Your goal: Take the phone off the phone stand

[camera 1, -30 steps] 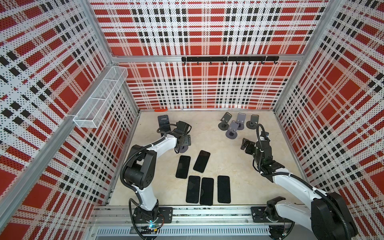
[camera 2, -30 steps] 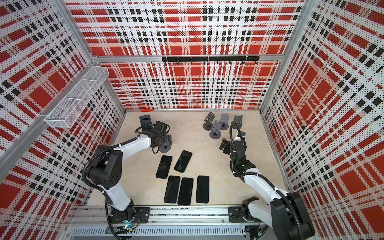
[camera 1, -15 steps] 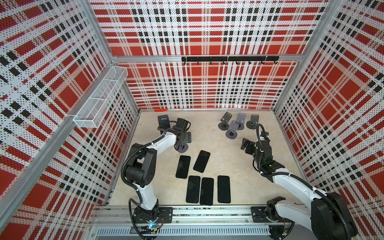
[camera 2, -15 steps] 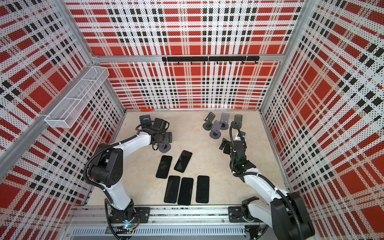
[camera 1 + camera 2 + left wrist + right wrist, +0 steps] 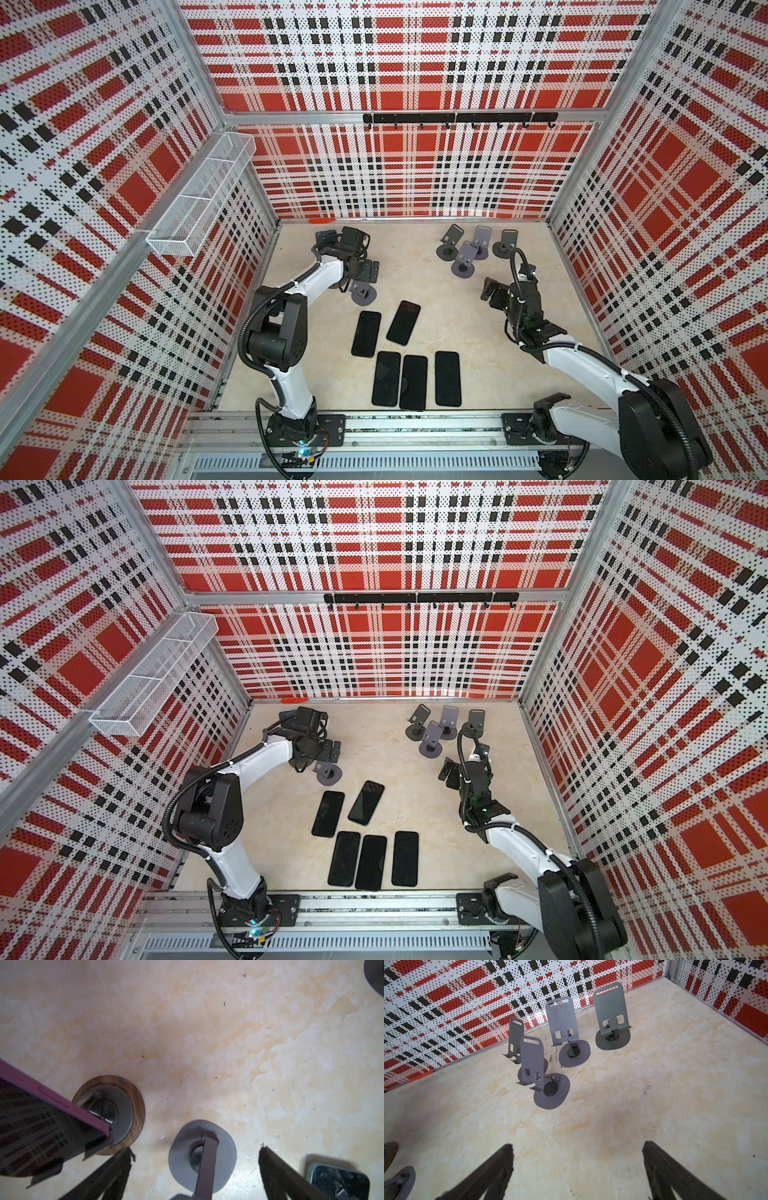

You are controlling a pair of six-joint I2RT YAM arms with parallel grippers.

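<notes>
The empty grey stand [image 5: 364, 296] is crowding the phone's stand from the front, so the robot's left gripper needs to shift the empty stand farther back [image 5: 202, 1080] before it takes the phone.
In the left wrist view a phone [image 5: 41, 1126] in a purple case leans on a phone stand with a round wooden base [image 5: 138, 1105]. In both top views this phone [image 5: 325, 238] [image 5: 289, 715] stands at the back left, partly hidden behind my left wrist. My left gripper [image 5: 194, 1149] [image 5: 371, 272] [image 5: 332, 750] is open. An empty grey stand [image 5: 224, 1147] [image 5: 363, 294] sits between its fingers, beside the phone's stand. My right gripper [image 5: 577, 1147] [image 5: 490, 291] [image 5: 449, 773] is open over bare table, holding nothing.
Several black phones lie flat mid-table: two angled ones [image 5: 365, 333] [image 5: 403, 323] and a row of three [image 5: 413, 382] nearer the front. Several empty grey stands [image 5: 463, 259] [image 5: 550, 1088] cluster at the back right. A wire basket [image 5: 199, 195] hangs on the left wall.
My left gripper's jaws have opened wide and the wrist has shifted slightly. The grey stand below it and the right arm have stayed put.
</notes>
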